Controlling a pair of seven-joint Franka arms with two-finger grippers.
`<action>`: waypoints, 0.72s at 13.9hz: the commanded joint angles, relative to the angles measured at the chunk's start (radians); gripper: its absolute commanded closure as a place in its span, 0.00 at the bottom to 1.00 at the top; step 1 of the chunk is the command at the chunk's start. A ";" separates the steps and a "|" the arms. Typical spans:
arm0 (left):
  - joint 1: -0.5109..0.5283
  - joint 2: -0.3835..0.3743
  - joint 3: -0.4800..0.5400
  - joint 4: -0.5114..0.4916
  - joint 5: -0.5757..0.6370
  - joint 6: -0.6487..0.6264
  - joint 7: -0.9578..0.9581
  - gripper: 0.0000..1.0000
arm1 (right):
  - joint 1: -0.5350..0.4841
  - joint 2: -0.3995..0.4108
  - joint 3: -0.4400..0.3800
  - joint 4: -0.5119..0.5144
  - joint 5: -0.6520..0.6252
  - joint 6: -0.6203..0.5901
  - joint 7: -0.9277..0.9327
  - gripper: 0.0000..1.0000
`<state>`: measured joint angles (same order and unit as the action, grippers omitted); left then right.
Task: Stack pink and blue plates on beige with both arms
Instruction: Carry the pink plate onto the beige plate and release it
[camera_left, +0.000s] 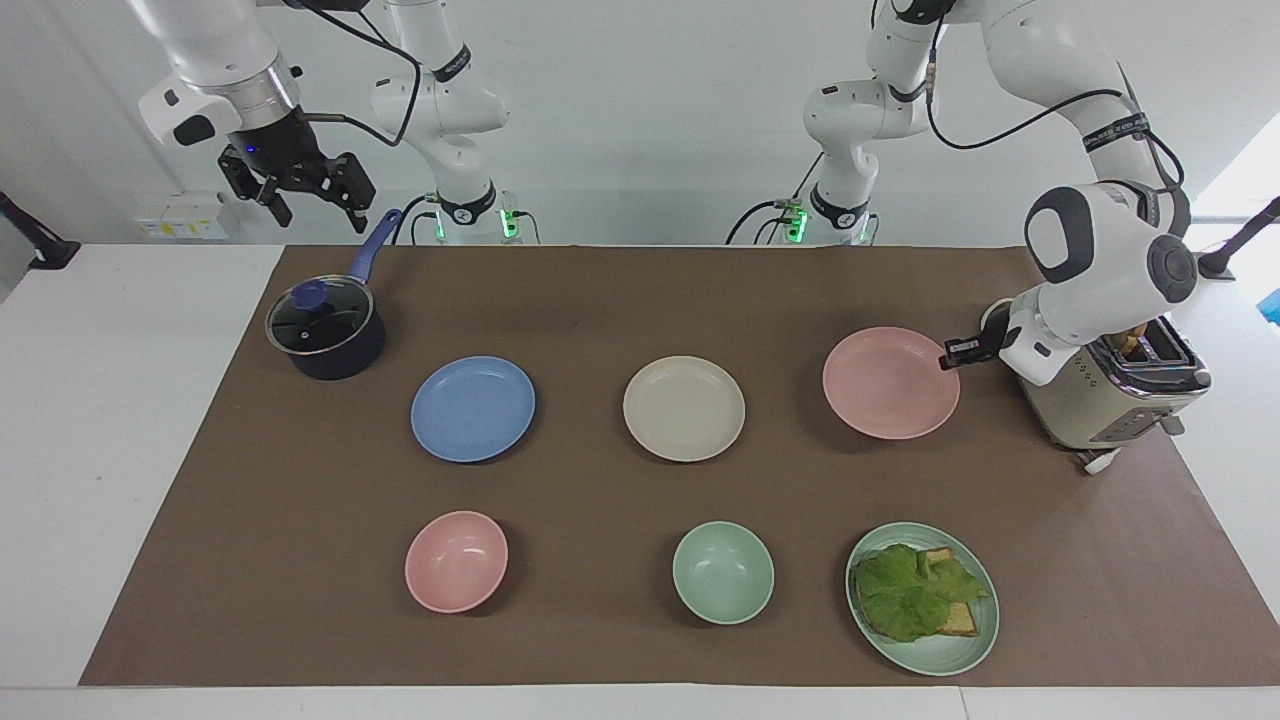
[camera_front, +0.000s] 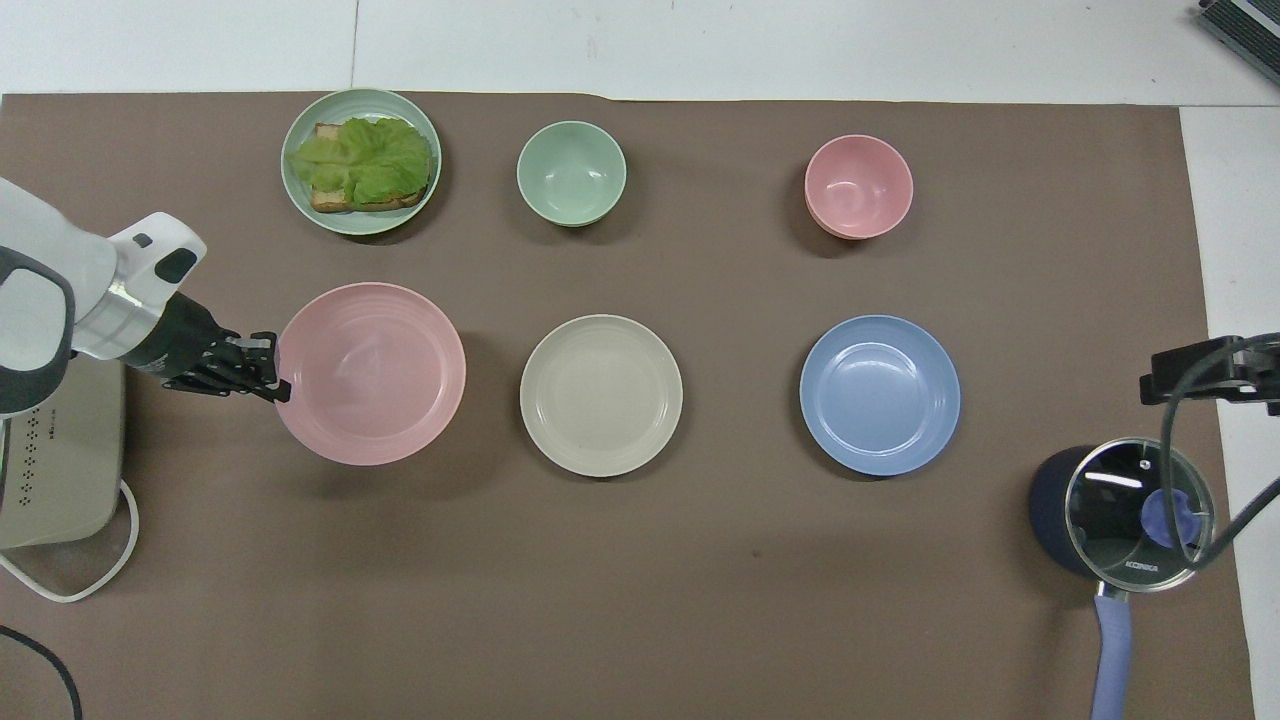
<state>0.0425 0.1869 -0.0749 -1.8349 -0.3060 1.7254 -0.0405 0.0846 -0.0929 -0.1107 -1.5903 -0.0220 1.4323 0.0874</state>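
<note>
I expect the blue plate (camera_front: 879, 395) to cover almost everything under it when I lower it onto the stack, because its rim is the same size as the beige plate's width (camera_front: 601, 396).
My left gripper (camera_left: 950, 353) (camera_front: 268, 370) is shut on the rim of the pink plate (camera_left: 890, 383) (camera_front: 370, 373) and holds it lifted off the mat, level, at the left arm's end of the table. The beige plate (camera_left: 684, 408) (camera_front: 601, 394) lies flat in the middle of the mat. The blue plate (camera_left: 472, 408) (camera_front: 879, 394) lies flat beside it, toward the right arm's end. My right gripper (camera_left: 305, 198) hangs open, high up near the saucepan, and waits there.
A toaster (camera_left: 1110, 390) (camera_front: 55, 470) stands under the left arm. A lidded dark saucepan (camera_left: 325, 333) (camera_front: 1120, 510) sits near the right arm. Farther from the robots lie a pink bowl (camera_left: 456, 561), a green bowl (camera_left: 722, 572) and a green plate (camera_left: 965, 640) with a lettuce sandwich.
</note>
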 joint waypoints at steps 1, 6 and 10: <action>-0.068 -0.003 -0.035 -0.006 -0.042 0.087 -0.117 1.00 | -0.014 -0.007 -0.004 -0.032 0.004 0.083 -0.032 0.00; -0.266 -0.017 -0.036 -0.058 -0.106 0.305 -0.338 1.00 | -0.029 -0.031 -0.009 -0.099 0.008 0.139 -0.031 0.00; -0.361 -0.003 -0.036 -0.133 -0.113 0.407 -0.412 1.00 | -0.031 -0.031 -0.009 -0.106 0.008 0.139 -0.031 0.00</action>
<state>-0.2844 0.1918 -0.1264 -1.9031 -0.3916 2.0750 -0.4430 0.0628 -0.0970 -0.1202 -1.6579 -0.0220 1.5485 0.0864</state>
